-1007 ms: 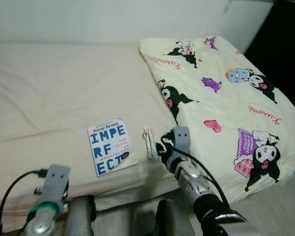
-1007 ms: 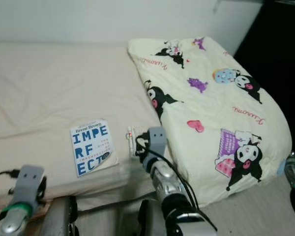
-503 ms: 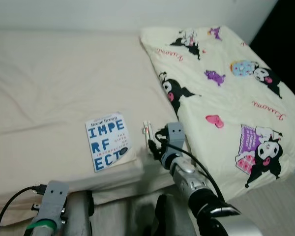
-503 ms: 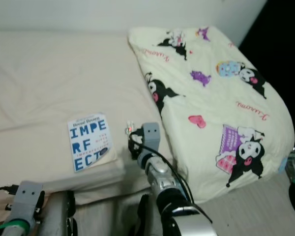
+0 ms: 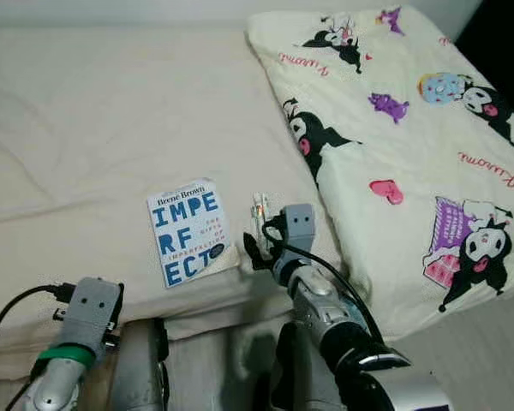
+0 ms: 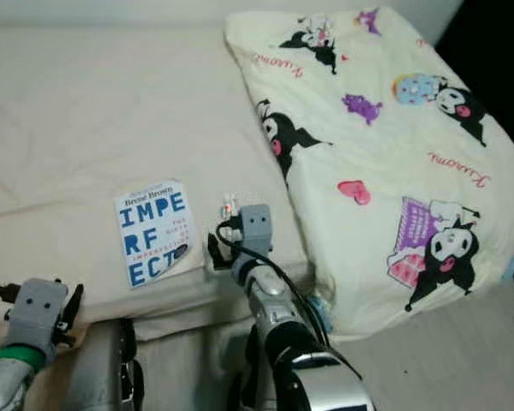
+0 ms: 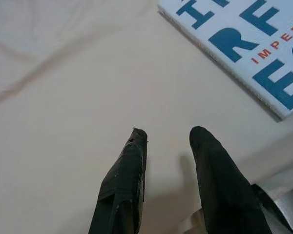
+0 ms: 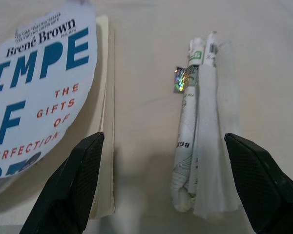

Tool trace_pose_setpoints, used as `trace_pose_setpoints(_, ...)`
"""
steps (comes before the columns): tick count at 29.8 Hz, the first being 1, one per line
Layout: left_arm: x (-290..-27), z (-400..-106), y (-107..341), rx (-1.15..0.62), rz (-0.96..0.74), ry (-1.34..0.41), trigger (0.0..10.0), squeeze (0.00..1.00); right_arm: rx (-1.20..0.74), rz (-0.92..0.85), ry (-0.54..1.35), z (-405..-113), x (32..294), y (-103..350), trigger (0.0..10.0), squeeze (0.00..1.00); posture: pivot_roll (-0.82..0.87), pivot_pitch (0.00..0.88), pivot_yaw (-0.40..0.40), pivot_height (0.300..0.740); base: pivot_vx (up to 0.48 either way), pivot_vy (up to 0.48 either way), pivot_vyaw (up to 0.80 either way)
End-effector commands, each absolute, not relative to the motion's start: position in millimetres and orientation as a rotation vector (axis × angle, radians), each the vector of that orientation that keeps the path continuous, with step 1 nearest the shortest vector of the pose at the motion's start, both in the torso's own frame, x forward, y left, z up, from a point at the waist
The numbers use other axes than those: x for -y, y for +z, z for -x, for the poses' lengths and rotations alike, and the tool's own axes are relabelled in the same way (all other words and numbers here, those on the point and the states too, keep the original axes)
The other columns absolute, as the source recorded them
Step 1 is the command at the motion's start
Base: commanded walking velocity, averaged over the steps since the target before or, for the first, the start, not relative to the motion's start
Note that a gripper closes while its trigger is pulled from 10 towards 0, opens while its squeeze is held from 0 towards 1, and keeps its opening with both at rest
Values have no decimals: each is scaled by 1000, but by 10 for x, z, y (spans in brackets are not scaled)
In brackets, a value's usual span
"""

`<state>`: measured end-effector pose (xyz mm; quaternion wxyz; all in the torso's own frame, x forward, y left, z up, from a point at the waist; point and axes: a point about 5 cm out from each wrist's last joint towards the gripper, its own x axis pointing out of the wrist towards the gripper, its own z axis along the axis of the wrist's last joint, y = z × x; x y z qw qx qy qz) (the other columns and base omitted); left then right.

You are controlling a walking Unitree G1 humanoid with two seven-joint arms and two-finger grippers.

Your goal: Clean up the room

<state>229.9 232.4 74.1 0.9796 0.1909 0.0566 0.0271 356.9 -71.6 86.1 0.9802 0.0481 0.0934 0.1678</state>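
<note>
A thin edge (image 8: 228,97) lies loose alongside the white paper wrapper (image 8: 189,129), so I expect its roll to stay straight and a flap to spread out while I carry it.
A white book with blue lettering (image 5: 187,231) lies flat near the front edge of the beige bed (image 5: 86,128). Just to its right lies a small rolled white paper wrapper (image 5: 259,208). My right gripper (image 5: 259,243) hovers low at the bed's edge, open wide. In the right wrist view its fingers (image 8: 78,185) straddle the book's edge (image 8: 44,97) and the wrapper (image 8: 198,141), touching neither. My left arm (image 5: 87,310) is low at the front left. The left gripper (image 7: 168,134) is open over bare sheet, with the book's corner (image 7: 254,44) ahead of it.
A large cream pillow printed with cartoon characters (image 5: 411,128) covers the right side of the bed, its edge close to the wrapper. The bed's front edge drops off just beneath both arms. Wrinkled bare sheet stretches to the left and behind the book.
The camera has tilted down and come closer to the bed. My right gripper has moved left and forward, now straddling the wrapper. The left arm has risen slightly.
</note>
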Motion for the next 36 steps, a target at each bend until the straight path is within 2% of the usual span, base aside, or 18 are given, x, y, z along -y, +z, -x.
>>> trace_pose_setpoints(1,-2349,-2234,696,-151,-378,46,10000,0,-214,-77,334,-3536,704,795,10000,1000,216,299,-68,586,0,0,0)
trace_pose_setpoints(10,-2474,-2085,841,-163,-401,37,10000,0,-180,-21,310,-3571,618,874,10000,1000,274,346,-51,586,0,0,0)
trace_pose_setpoints(11,-2484,-2066,849,-167,-403,36,10000,0,-174,-11,311,-3576,605,888,10000,592,278,349,-50,586,0,0,0)
trace_pose_setpoints(12,-2498,-2041,858,-171,-405,35,10000,0,-170,-4,313,-3579,583,901,10000,0,287,355,-48,586,0,0,0)
trace_pose_setpoints(25,-2568,-1936,924,-202,-415,35,10000,0,-175,116,318,-3578,457,922,10000,0,304,358,-35,586,0,0,0)
trace_pose_setpoints(26,-2568,-1933,924,-204,-416,33,10000,0,-181,126,305,-3584,473,919,4667,0,303,357,-34,586,0,0,0)
trace_pose_setpoints(27,-2566,-1935,921,-206,-415,31,10000,0,-185,133,290,-3592,495,918,0,0,302,350,-31,586,0,0,0)
trace_pose_setpoints(36,-2540,-1996,932,-208,-412,21,10000,0,-187,114,271,-3624,541,947,0,0,294,335,-29,586,0,0,0)
